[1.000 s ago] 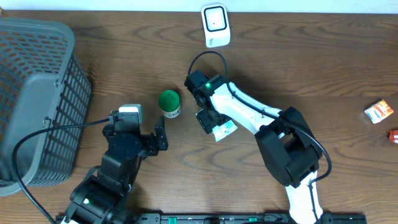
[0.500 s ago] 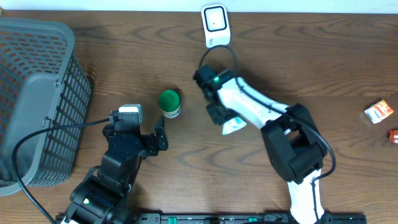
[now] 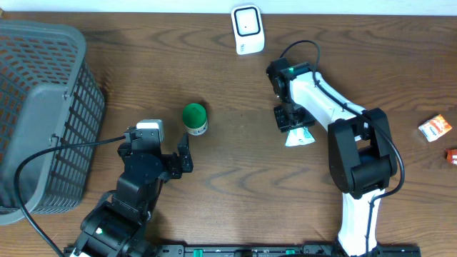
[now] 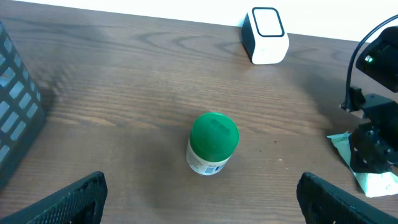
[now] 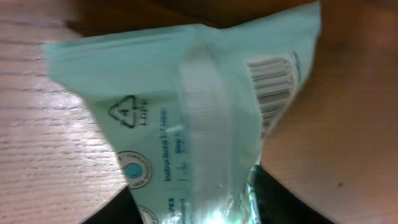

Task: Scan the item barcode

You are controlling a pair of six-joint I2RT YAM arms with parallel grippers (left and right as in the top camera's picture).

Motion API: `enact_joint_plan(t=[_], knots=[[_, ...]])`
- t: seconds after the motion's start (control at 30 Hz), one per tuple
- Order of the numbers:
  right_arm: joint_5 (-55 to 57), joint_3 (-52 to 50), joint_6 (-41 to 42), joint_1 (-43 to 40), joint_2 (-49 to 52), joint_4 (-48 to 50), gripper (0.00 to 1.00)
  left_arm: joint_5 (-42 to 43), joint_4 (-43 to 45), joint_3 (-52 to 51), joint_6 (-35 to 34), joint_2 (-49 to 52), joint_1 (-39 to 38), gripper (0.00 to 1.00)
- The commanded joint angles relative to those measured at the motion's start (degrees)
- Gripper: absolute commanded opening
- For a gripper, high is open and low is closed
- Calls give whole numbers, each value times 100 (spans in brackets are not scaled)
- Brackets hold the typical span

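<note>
I should put the pouch down nearer to the green-capped bottle and come in low at the pouch's end, because the pouch's barcode (image 5: 273, 90) faces back at my right gripper's wrist.
A mint-green plastic pouch (image 5: 186, 106) fills the right wrist view, its barcode (image 5: 272, 87) showing at the upper right. My right gripper (image 5: 193, 210) is shut on the pouch's lower end, a dark finger on each side. From overhead the right gripper (image 3: 289, 118) hangs right of centre, the pouch (image 3: 300, 137) sticking out below it, a short way below and right of the white scanner (image 3: 247, 28). My left gripper (image 4: 199, 205) is wide open and holds nothing. A green-capped bottle (image 4: 212, 143) stands just ahead of it.
A grey mesh basket (image 3: 43, 114) fills the left side. The green-capped bottle (image 3: 194, 118) stands left of centre. An orange packet (image 3: 434, 128) and a red item (image 3: 451, 155) lie at the right edge. The scanner (image 4: 267, 43) sits at the back edge.
My right gripper has carried the pouch to the right and toward the back, from beside the bottle to below and right of the scanner. The left arm has not moved.
</note>
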Motion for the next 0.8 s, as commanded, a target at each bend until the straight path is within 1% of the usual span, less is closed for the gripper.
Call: enact_joint_plan(t=[0.0, 0.03, 0.07, 0.33, 0.47, 0.6, 0.7, 0.77], knots=[[50, 188, 68, -35, -33, -175, 75, -79, 22, 13, 74, -4, 17, 98], [42, 267, 68, -15, -37, -260, 82, -79, 22, 13, 74, -4, 17, 98], [7, 345, 70, 7, -48, -345, 84, -79, 22, 13, 74, -4, 17, 98], [-48, 758, 588, 448, -205, -916, 85, -79, 22, 13, 74, -4, 17, 98], [356, 741, 1023, 785, -199, -962, 86, -79, 22, 13, 74, -4, 17, 98], [1274, 717, 1429, 1137, -195, -841, 81, -79, 22, 13, 74, -4, 17, 98], [1794, 713, 1539, 1338, -195, -708, 72, -79, 22, 13, 74, -4, 17, 98], [1950, 706, 1563, 1408, -188, -621, 66, -79, 22, 13, 74, -4, 17, 98]])
